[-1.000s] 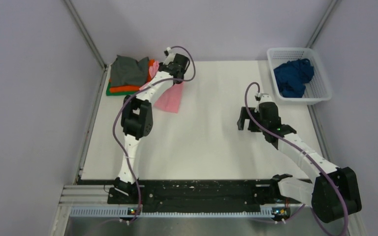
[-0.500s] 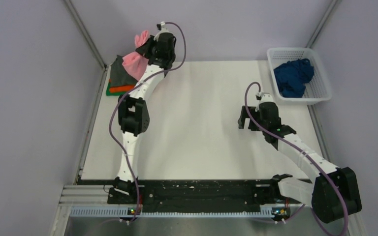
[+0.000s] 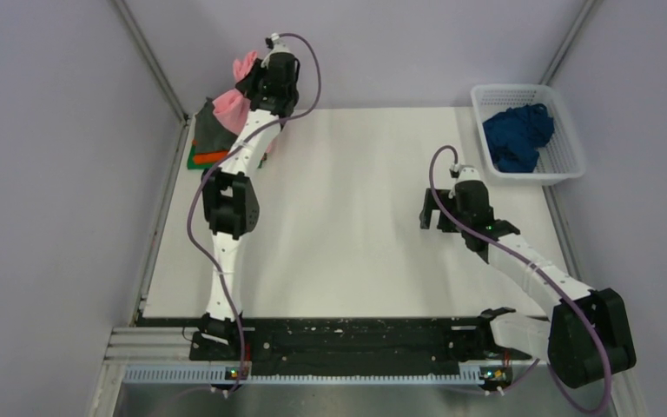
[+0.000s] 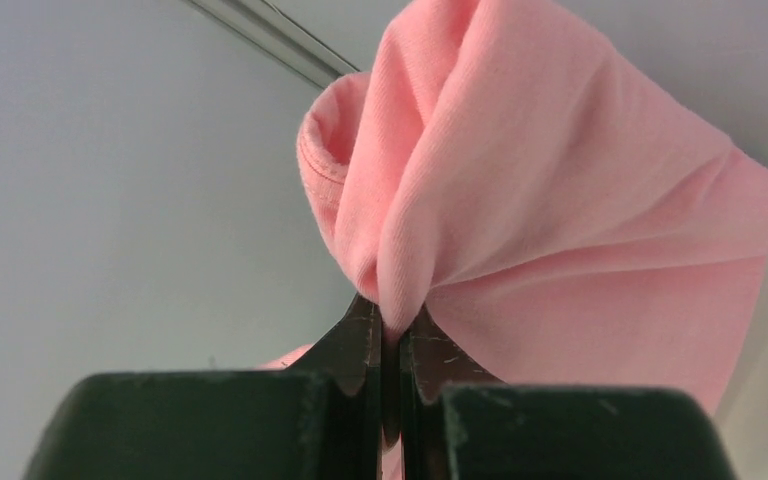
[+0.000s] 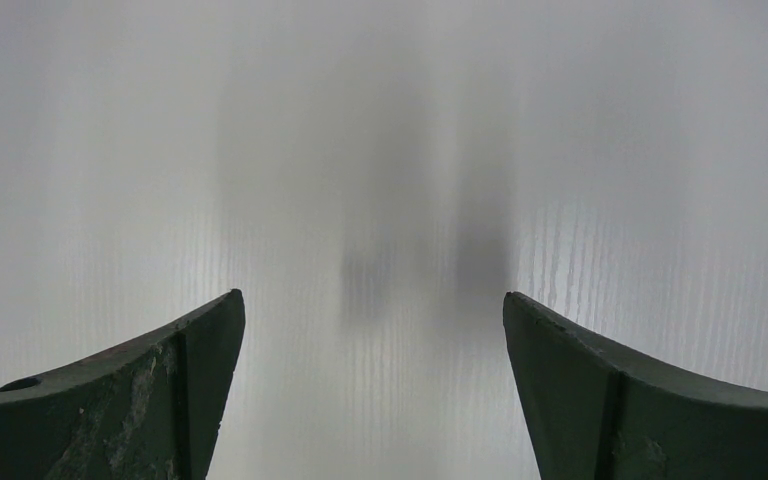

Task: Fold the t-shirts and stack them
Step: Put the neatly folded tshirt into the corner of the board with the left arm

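I keep moving the light pink t-shirt (image 3: 231, 110) toward the stack's side with my left gripper until it covers the stack, because it hangs over part of the grey t-shirt (image 3: 211, 133).
My left gripper (image 3: 256, 82) is shut on a fold of the light pink t-shirt (image 3: 233, 102) and holds it raised at the table's far left corner, above a stack of folded tees: grey (image 3: 211, 132) over orange (image 3: 210, 157) over green (image 3: 195, 162). In the left wrist view the pink cloth (image 4: 550, 210) bunches out of the closed fingertips (image 4: 392, 318). A dark blue t-shirt (image 3: 517, 136) lies crumpled in the white basket (image 3: 564, 148). My right gripper (image 3: 434, 208) is open and empty over the bare table; the right wrist view shows its fingers (image 5: 195, 350) wide apart.
The white table (image 3: 356, 217) is bounded by grey walls with metal corner rails (image 3: 152, 65). The basket stands at the far right edge. The black base rail (image 3: 347, 343) runs along the near edge.
My left gripper has lifted the pink t-shirt off the table and carried it left and back over the folded stack. The right arm has stayed put.
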`<state>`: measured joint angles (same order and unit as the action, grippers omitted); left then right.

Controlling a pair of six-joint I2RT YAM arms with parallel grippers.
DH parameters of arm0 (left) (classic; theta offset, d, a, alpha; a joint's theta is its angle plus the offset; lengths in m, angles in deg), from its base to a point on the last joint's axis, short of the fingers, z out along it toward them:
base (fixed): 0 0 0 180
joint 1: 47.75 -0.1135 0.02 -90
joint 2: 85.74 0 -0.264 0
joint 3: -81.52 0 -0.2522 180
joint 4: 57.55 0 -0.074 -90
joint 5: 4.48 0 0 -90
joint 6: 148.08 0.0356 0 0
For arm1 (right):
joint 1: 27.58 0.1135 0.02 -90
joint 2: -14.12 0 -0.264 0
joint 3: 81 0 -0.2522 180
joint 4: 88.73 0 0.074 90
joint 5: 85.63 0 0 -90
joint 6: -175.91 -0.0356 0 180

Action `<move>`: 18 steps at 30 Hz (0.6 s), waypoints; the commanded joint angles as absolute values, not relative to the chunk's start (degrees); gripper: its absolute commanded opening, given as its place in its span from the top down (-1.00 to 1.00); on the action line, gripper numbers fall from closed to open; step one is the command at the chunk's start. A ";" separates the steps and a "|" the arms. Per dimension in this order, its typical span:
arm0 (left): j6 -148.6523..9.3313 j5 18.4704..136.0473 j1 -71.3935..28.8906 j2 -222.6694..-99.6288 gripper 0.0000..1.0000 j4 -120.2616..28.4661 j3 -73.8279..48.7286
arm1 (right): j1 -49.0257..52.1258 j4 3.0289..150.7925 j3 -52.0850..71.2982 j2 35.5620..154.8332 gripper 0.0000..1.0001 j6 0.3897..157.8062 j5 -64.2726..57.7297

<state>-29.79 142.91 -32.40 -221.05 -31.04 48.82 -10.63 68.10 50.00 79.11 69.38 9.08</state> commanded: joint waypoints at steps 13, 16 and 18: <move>-43.35 134.87 -42.84 -221.69 1.00 -24.93 51.08 | -11.23 68.79 47.80 82.86 -0.97 69.79 10.49; -45.25 133.04 -44.10 -221.98 1.00 -24.56 51.02 | -11.26 68.43 47.33 83.82 -0.97 69.76 10.55; -45.32 132.64 -44.74 -222.60 1.00 -24.96 51.16 | -11.30 68.20 46.88 84.30 -0.97 69.79 10.82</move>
<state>-42.51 134.29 -43.54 -222.03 -23.43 48.82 -10.63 67.92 49.87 83.48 69.38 9.56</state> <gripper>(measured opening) 0.045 0.986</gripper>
